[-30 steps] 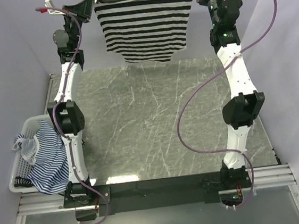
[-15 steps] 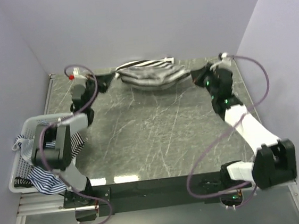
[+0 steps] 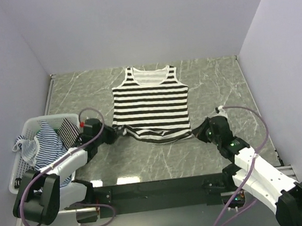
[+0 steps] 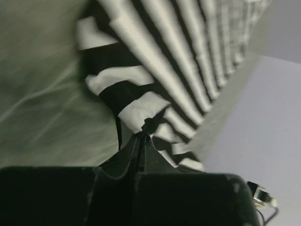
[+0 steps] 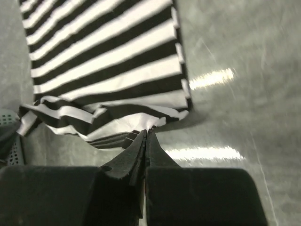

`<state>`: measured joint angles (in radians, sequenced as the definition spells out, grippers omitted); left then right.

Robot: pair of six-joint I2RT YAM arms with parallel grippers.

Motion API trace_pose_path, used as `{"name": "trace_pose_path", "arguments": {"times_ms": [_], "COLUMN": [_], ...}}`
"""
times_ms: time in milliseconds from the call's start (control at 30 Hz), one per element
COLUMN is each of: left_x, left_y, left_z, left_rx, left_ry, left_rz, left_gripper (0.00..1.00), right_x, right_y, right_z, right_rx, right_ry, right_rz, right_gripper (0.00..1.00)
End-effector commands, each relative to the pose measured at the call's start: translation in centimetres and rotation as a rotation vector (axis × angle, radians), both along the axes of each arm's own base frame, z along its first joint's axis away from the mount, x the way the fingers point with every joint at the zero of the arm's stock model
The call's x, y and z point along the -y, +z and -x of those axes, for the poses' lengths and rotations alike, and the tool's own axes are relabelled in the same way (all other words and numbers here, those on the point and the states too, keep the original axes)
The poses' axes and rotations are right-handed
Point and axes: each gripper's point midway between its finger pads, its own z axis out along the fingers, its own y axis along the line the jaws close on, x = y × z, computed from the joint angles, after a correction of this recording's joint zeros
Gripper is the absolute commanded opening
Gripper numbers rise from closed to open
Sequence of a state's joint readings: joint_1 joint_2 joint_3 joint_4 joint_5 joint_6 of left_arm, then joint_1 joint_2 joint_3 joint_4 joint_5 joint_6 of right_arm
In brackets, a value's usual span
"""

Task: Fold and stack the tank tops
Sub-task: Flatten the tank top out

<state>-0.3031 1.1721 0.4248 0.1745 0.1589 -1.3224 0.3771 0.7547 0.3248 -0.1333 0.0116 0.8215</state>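
My left gripper is pulling its hem corner [image 3: 121, 130] toward me. It should go on pulling until the rumpled hem [image 3: 149, 135] lies smooth and then let go, as my right gripper holds the other corner.
A black-and-white striped tank top [image 3: 150, 105] lies spread flat on the marble table [image 3: 218, 84], neck towards the back wall and hem towards me. My left gripper [image 3: 116, 133] is low on the table, shut on the hem's left corner. My right gripper [image 3: 194, 134] is shut on the hem's right corner. In the left wrist view the pinched cloth [image 4: 155, 52] bunches at the closed tips [image 4: 141, 135]. The right wrist view shows the hem [image 5: 103, 52] rumpled in front of the closed tips [image 5: 146, 131]. Thinner blue-and-white striped tank tops [image 3: 49, 142] sit in the basket.
A white mesh basket [image 3: 17, 183] stands at the table's left edge beside the left arm. Purple-grey walls close in the back and both sides. The arms' mounting rail [image 3: 159, 190] runs along the near edge.
Both arms came down from high at the back and drew towards the near edge. The striped top went from hanging, to bunched at the back, to lying flat.
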Motion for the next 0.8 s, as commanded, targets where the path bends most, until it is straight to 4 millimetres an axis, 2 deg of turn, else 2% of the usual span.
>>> {"name": "trace_pose_path", "arguments": {"times_ms": [0,200,467,567,767], "left_x": [-1.2,-2.6,-3.9,-4.0,-5.5], "left_y": [-3.8,-4.2,-6.6,-6.9,-6.2], "left_z": [3.8,5.2,8.2,8.9,8.7], "left_rx": [-0.195,-0.254,-0.416,-0.454,-0.480], "left_ry": [0.037,0.059,0.029,-0.003,-0.005], "left_rz": [-0.056,-0.133,-0.238,-0.268,-0.366], "left_gripper": [0.01,0.01,0.01,0.01,0.01], "right_x": [-0.2,-0.4,0.2,-0.1,-0.3], "right_y": [-1.1,-2.0,-3.3,-3.6,-4.2], "right_z": [1.6,3.5,5.0,5.7,6.5], "right_rx": [-0.062,-0.101,-0.160,-0.202,-0.262], "right_ry": [-0.017,0.001,0.025,0.056,0.088], "right_rz": [-0.043,-0.041,0.006,0.006,0.030], "right_gripper": [0.00,0.00,0.00,0.00,0.00]}}
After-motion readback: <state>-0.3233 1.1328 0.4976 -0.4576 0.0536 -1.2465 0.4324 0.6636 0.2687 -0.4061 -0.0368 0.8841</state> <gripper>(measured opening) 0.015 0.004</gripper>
